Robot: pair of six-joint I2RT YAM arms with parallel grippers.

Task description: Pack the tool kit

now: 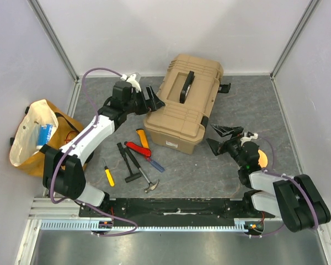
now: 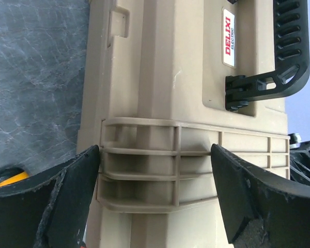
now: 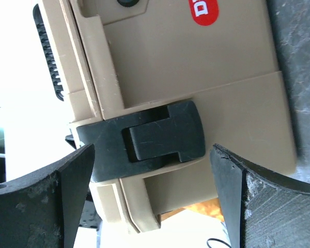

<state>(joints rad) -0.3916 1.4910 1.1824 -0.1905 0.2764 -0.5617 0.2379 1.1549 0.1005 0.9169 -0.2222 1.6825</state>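
Note:
The near black latch (image 1: 204,121) is shut across the toolbox's lid, so my right gripper should pull the latch's flap (image 3: 168,135) open while my left gripper steadies the opposite side.
The tan toolbox (image 1: 183,107) stands closed in the middle of the table, its black handle (image 1: 186,86) on the lid. My left gripper (image 1: 153,98) is open at the box's left side. In the left wrist view a ribbed tan block of the toolbox (image 2: 155,160) lies between the fingers (image 2: 67,196), and the handle (image 2: 279,67) shows top right. My right gripper (image 1: 215,137) is open at the box's right front corner, facing a shut black latch (image 3: 150,139). On the table lie a hammer (image 1: 139,170), a yellow screwdriver (image 1: 108,175) and a red knife (image 1: 137,148).
A yellow-orange cloth bag (image 1: 36,138) sits at the far left by the wall. A round yellow disc (image 1: 263,159) lies behind my right wrist. More small tools, one with an orange handle (image 1: 143,138), lie beside the knife. A second black latch (image 1: 225,87) sticks out at the box's far right.

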